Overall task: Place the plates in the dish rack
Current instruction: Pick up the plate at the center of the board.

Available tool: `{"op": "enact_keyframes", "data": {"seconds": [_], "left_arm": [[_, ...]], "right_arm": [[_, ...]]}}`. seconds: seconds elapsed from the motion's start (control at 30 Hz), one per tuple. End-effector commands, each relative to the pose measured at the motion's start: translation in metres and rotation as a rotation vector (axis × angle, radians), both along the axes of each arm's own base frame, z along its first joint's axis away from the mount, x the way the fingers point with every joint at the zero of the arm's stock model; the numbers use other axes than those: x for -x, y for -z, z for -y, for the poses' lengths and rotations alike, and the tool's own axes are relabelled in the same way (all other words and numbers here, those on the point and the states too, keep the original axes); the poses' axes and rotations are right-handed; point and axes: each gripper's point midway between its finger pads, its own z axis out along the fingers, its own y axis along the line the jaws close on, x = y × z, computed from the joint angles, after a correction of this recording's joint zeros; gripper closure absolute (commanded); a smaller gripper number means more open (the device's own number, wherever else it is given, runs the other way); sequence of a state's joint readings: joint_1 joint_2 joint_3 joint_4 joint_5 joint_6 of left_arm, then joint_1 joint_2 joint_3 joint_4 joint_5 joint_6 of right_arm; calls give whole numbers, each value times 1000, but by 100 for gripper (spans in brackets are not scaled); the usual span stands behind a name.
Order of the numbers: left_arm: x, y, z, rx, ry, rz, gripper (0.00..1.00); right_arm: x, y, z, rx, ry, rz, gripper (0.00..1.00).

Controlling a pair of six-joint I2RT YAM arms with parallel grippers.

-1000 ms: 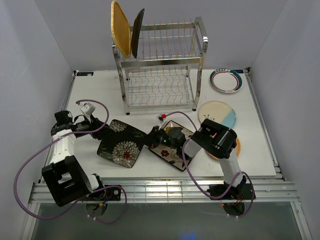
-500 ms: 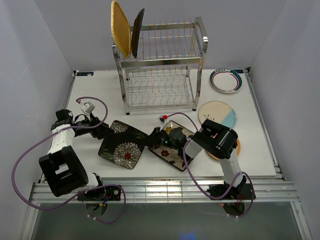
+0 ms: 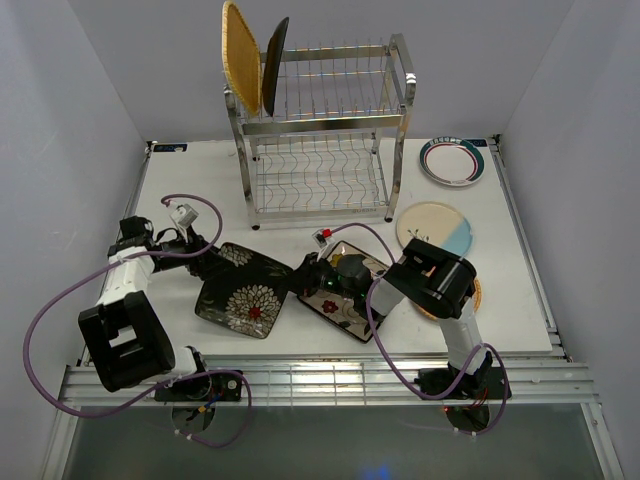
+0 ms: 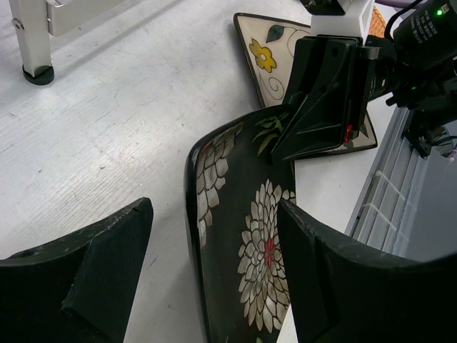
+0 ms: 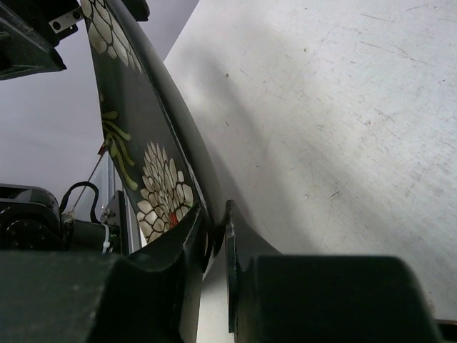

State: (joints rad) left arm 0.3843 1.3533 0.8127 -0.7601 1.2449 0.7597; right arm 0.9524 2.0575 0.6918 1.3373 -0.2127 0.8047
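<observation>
My right gripper is the only one holding the black square plate's edge (image 3: 288, 279). My left gripper should close on the opposite edge (image 4: 196, 243) before my right gripper lets go.
A black square plate with white flowers (image 3: 245, 292) is tilted up on the table in front of the dish rack (image 3: 320, 130). My right gripper (image 3: 300, 280) is shut on its right edge, and the pinch shows in the right wrist view (image 5: 214, 223). My left gripper (image 3: 205, 262) is open, its fingers straddling the plate's left edge (image 4: 214, 211) without closing on it. The plate (image 4: 243, 236) runs between the jaws. A woven orange-tan plate (image 3: 240, 55) and a black plate (image 3: 274, 65) stand upright in the rack's top left slots.
A cream floral square plate (image 3: 350, 300) lies under the right arm. A cream-blue round plate (image 3: 437, 228) and a teal-rimmed white plate (image 3: 453, 160) lie at the right. A woven plate's edge (image 3: 474, 296) shows behind the right arm. A rack foot (image 4: 36, 71) is near.
My left gripper has moved a little to the right, onto the black plate's left edge. The right gripper still holds the plate's right edge in about the same place.
</observation>
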Motion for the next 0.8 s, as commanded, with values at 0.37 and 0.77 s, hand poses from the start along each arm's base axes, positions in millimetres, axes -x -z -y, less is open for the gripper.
{"op": "enact_keyframes", "data": {"seconds": [0.37, 0.77], "left_arm": [[-2, -9, 11, -2, 60, 43, 32], [1, -3, 20, -14, 103, 19, 64]], "right_arm": [[-8, -115, -9, -303, 22, 385, 92], [-12, -124, -4, -323, 65, 402, 92]]}}
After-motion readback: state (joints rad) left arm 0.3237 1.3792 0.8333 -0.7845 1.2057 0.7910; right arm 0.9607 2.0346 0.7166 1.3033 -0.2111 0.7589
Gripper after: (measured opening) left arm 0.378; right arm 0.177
